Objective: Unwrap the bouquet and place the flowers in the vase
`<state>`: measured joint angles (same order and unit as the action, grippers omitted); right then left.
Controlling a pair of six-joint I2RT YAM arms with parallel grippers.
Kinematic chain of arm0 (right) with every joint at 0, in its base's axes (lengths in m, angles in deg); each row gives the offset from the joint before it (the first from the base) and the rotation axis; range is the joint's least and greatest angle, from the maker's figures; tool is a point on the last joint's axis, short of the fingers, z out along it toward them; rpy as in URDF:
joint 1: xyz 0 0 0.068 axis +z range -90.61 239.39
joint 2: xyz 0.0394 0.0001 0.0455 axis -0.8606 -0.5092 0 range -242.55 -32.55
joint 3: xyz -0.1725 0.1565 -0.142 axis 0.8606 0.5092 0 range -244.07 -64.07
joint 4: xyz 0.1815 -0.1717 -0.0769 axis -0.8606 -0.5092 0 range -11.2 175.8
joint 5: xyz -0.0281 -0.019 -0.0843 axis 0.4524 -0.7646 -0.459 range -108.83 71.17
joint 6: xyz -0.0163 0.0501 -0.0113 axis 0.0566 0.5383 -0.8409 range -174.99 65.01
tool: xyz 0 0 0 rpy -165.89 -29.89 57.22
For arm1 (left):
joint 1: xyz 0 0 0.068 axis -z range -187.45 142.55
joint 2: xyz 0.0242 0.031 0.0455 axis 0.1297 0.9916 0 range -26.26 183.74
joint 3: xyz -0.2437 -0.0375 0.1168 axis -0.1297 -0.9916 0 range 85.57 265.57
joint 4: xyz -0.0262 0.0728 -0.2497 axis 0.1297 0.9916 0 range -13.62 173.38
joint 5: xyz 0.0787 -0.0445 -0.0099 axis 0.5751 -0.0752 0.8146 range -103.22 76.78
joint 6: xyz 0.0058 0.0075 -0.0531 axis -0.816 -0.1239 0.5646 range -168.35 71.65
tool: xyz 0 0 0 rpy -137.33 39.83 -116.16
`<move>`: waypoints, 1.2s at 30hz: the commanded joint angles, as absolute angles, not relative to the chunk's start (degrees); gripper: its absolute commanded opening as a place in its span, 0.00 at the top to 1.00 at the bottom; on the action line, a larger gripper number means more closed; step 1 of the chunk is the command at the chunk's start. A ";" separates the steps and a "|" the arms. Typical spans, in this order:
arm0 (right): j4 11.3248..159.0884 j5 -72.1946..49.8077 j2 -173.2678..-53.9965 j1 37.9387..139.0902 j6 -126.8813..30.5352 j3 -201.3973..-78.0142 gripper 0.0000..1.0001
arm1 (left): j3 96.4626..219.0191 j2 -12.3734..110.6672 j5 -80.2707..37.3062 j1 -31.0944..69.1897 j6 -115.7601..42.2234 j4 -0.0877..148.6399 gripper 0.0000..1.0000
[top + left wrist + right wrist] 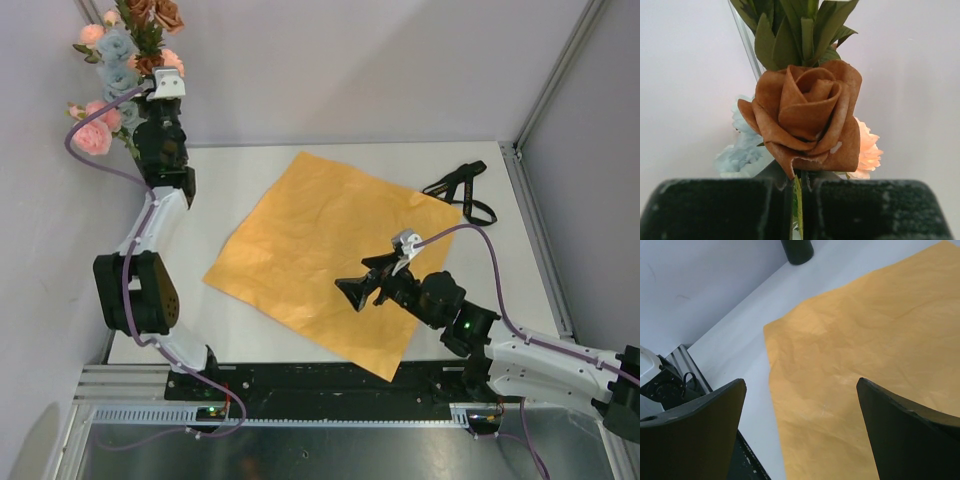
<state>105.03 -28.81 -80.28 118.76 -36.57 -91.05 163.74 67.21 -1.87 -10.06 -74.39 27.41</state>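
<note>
The robot's left gripper is holding the brown rose (807, 115) high and upright beside the pale blue blooms (117, 78), so it should go on moving the rose down until the rose's stem stands in the vase.
The brown blooms on their leafy stem are lifted at the far left by my left gripper (150, 105), while the pink and pale blue flowers stand in the vase. In the left wrist view its fingers are shut (797, 200) on the green stems, just below a brown rose (807, 117). The bouquet's orange wrapping paper (330, 250) lies spread flat on the table. My right gripper (350, 290) hovers open over the paper's near part (801, 385), holding nothing. The vase (797, 250) shows only in the right wrist view, as a dark cylinder at the top edge beside the wall.
A black ribbon (462, 190) lies loose at the table's far right, just past the paper's corner. White walls close the back and left. A metal frame post (520, 150) stands at the far right corner, and the base rail (330, 400) runs along the near edge.
</note>
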 commanded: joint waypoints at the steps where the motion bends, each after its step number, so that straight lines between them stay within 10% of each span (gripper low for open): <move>1: 108.18 -28.38 -79.61 117.26 -36.00 -90.50 0.01 | 167.61 68.93 -1.75 -10.46 -77.79 22.34 1.00; 36: 108.81 -24.16 -79.22 114.14 -33.98 -89.65 0.01 | 159.29 73.34 3.94 -13.36 -72.38 20.64 0.97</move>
